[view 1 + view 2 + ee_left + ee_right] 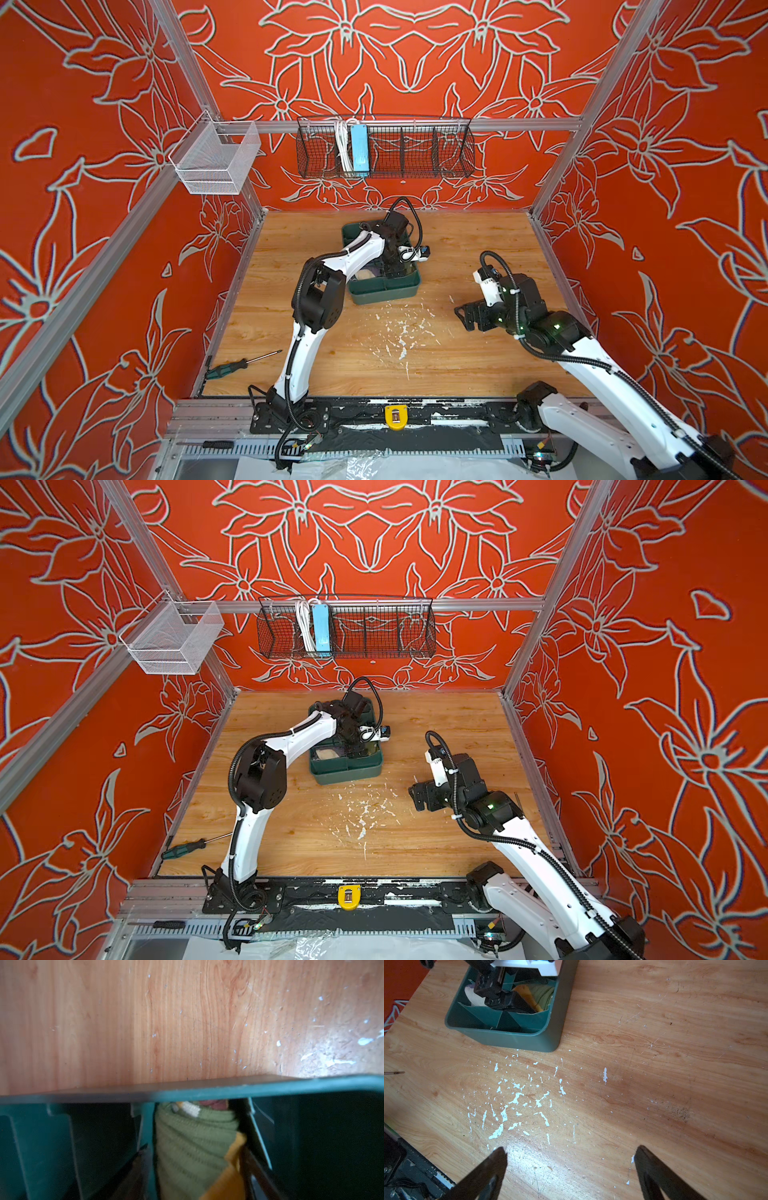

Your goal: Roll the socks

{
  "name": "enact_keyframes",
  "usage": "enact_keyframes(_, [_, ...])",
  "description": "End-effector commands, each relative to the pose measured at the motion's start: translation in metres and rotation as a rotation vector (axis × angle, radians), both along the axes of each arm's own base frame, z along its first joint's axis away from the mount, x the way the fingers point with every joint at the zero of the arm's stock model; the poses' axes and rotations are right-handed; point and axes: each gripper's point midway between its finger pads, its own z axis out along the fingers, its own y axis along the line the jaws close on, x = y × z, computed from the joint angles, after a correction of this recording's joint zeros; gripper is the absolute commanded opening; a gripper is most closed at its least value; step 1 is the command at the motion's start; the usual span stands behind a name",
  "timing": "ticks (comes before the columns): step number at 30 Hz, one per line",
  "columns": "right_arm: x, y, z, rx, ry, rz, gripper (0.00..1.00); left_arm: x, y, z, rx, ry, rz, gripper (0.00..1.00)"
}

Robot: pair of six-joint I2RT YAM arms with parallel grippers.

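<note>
With the dark green bin (385, 295) crooked to the table's edge, my left gripper should leave the bin, and my right gripper should pull it square by its rim (417, 270).
The olive green sock (193, 1126), rolled up with its mustard part (232, 1159) showing, sits in a compartment of the dark green divided bin (270, 1086). My left gripper (195, 1147) reaches down into that compartment. It is open, its fingers either side of the roll, and one stands clear of the fabric. From the right wrist view the olive sock (544, 994) lies beside the left gripper (519, 1004). The purple sock with its cream end (473, 995) fills the neighbouring compartment. My right gripper (571, 1157) hangs open over bare table, nothing between its fingers.
The bin (386, 291) stands mid-table towards the back. A green-handled screwdriver (232, 365) lies at the front left edge. White paint flecks (399, 332) mark the wood. A black wire basket (386, 149) and a white mesh basket (216, 158) hang on the walls.
</note>
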Motion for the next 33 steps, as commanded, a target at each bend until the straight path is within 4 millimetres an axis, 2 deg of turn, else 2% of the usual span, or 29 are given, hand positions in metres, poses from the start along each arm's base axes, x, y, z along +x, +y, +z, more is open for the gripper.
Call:
enact_keyframes(1, [-0.003,-0.004,0.000,-0.002,0.009,-0.021,0.98,-0.030,0.013,-0.072,0.116,0.155,-0.012,0.81])
enact_keyframes(5, [-0.002,-0.003,-0.001,-0.003,0.009,-0.018,0.98,-0.024,0.006,-0.055,0.074,0.118,-0.008,0.83])
enact_keyframes(8, [-0.002,-0.002,-0.002,-0.002,0.011,-0.013,0.98,-0.019,0.000,-0.030,0.026,0.077,-0.009,0.84])
enact_keyframes(11, [-0.001,-0.001,-0.002,0.000,0.008,-0.011,0.98,-0.013,-0.005,0.005,-0.026,0.004,-0.001,0.86])
enact_keyframes(15, [0.000,-0.001,0.000,0.004,-0.001,-0.014,0.98,-0.004,-0.010,0.075,-0.137,-0.162,0.021,0.91])
enact_keyframes(16, [0.001,-0.002,0.002,0.003,-0.007,-0.022,0.98,-0.003,-0.011,0.091,-0.162,-0.206,0.027,0.98])
enact_keyframes(19, [0.003,-0.006,0.001,-0.001,-0.025,-0.041,0.98,0.000,-0.007,0.142,-0.241,-0.355,0.064,1.00])
enact_keyframes(22, [0.012,-0.006,0.001,0.014,-0.056,-0.077,0.98,0.002,0.007,0.194,-0.329,-0.512,0.173,1.00])
enact_keyframes(25, [0.028,0.003,0.011,0.053,-0.067,-0.095,0.94,0.006,0.042,0.249,-0.488,-0.679,0.419,1.00])
enact_keyframes(27, [0.041,0.011,0.015,0.084,-0.051,-0.110,0.89,0.002,0.078,0.269,-0.591,-0.712,0.618,1.00])
enact_keyframes(28, [0.047,0.016,0.016,0.096,-0.040,-0.114,0.86,-0.001,0.095,0.270,-0.621,-0.699,0.706,1.00])
enact_keyframes(30, [0.063,0.029,0.014,0.123,0.002,-0.114,0.81,-0.009,0.147,0.263,-0.711,-0.638,0.982,1.00])
enact_keyframes(31, [0.069,0.035,0.014,0.135,0.018,-0.111,0.79,-0.014,0.173,0.255,-0.745,-0.612,1.129,1.00])
enact_keyframes(33, [0.088,0.051,0.010,0.160,0.067,-0.105,0.75,-0.034,0.231,0.225,-0.778,-0.551,1.430,1.00])
